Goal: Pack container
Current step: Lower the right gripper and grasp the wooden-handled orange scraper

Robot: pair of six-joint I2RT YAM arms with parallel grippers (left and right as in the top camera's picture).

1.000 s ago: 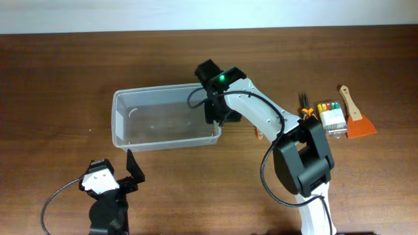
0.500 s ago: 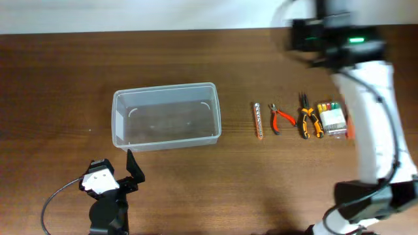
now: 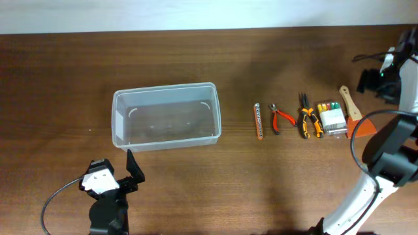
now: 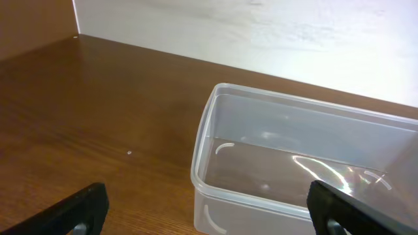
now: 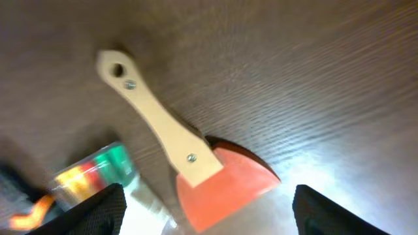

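My right gripper is going down toward the scraper's wooden handle, which lies free of the clear box of coloured bits. The gripper goes on down before it stops with its open fingers on both sides of the handle.
The clear plastic container stands empty left of the table's middle; its near corner shows in the left wrist view. My left gripper is open and empty, raised in front of the container. My right gripper is open and empty at the far right, above a scraper with a wooden handle and an orange blade. In the right wrist view the scraper lies between the fingers, not touched.
A row of hand tools lies right of the container: a thin rod, small red pliers, orange-black pliers and a clear box of coloured bits, whose edge shows blurred in the right wrist view.
My right arm has swung from the container's right end out to the far right, over the scraper. The left arm and the container have not moved.
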